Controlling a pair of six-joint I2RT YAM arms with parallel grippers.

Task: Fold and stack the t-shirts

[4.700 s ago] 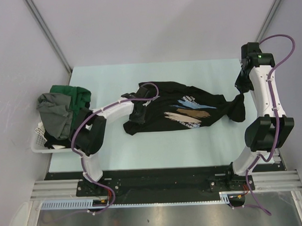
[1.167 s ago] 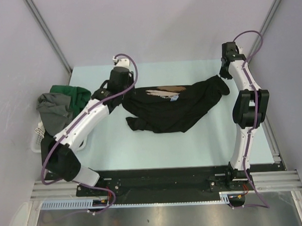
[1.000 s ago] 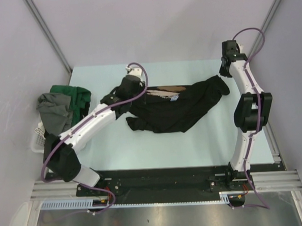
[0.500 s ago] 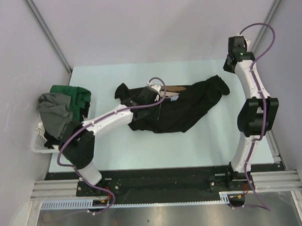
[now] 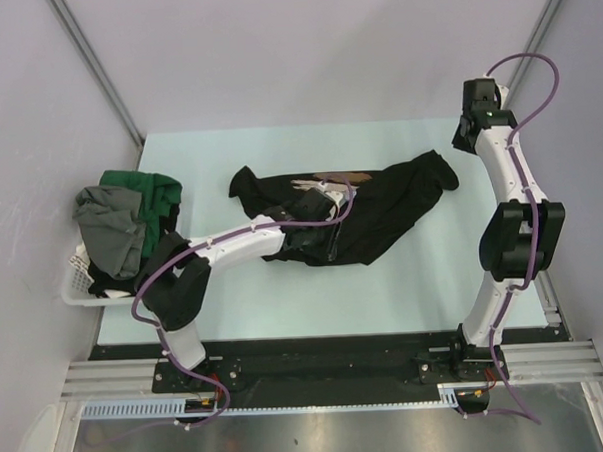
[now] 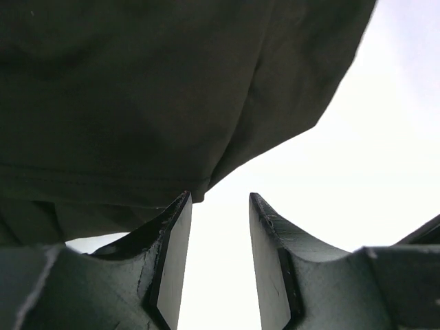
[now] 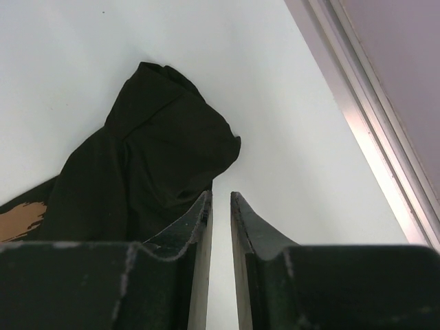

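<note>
Next, I take the hem's corner [image 6: 200,197] with my left gripper and pull it toward the basket first, because the black t-shirt's top layer is folded over its print [image 5: 344,177].
A black t-shirt [image 5: 381,208] lies crumpled across the middle of the table, with only a brown strip of its print [image 5: 341,177] showing. My left gripper [image 5: 322,243] reaches over it to its near hem. In the left wrist view this gripper [image 6: 220,206] is open and empty, and the hem [image 6: 137,89] lies just past the left fingertip. My right gripper [image 5: 463,144] hangs at the far right, apart from the shirt's bunched sleeve [image 5: 437,170]. In the right wrist view it [image 7: 220,199] is narrowly open and empty, with the sleeve [image 7: 151,144] ahead to the left.
A white slatted basket [image 5: 76,281] stands at the table's left edge, holding a pile with a dark green shirt [image 5: 145,193] and a grey shirt [image 5: 106,229]. A metal frame rail [image 7: 371,130] runs along the table's right edge.
My left arm swung from the shirt's far left corner across to its near hem, leaving a sleeve laid out at the left. My right gripper let go of the sleeve and drew back.
</note>
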